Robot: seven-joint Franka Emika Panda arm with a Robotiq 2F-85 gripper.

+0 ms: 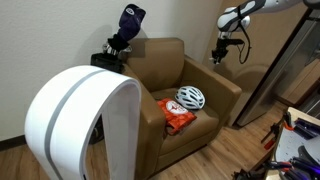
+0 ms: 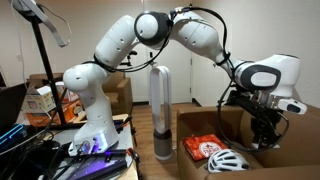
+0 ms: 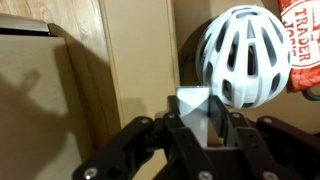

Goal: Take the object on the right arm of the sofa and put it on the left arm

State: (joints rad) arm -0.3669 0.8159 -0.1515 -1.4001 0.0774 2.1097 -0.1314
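Note:
The object (image 3: 193, 98) is held upright next to the clear top of the sofa arm (image 3: 143, 60). My gripper goes on moving across and down until the object rests there.
In the wrist view my gripper (image 3: 196, 122) is shut on the object (image 3: 194, 106), a small flat pale whitish piece held upright between the fingers. In both exterior views the gripper (image 1: 221, 50) (image 2: 263, 137) hangs a little above one broad arm (image 1: 216, 84) of the brown sofa (image 2: 196, 127); the object is too small to make out there. A white-and-black helmet (image 1: 190, 97) (image 2: 228, 160) (image 3: 245, 55) and an orange-red packet (image 1: 178, 118) (image 2: 205, 146) (image 3: 306, 40) lie on the seat.
A large white oval fan ring (image 1: 75, 115) fills the foreground of an exterior view, and a grey tower fan (image 2: 160, 110) stands beside the sofa. A dark bag (image 1: 125, 40) stands behind the sofa. A metal cabinet (image 1: 285, 60) is close to the gripper's side.

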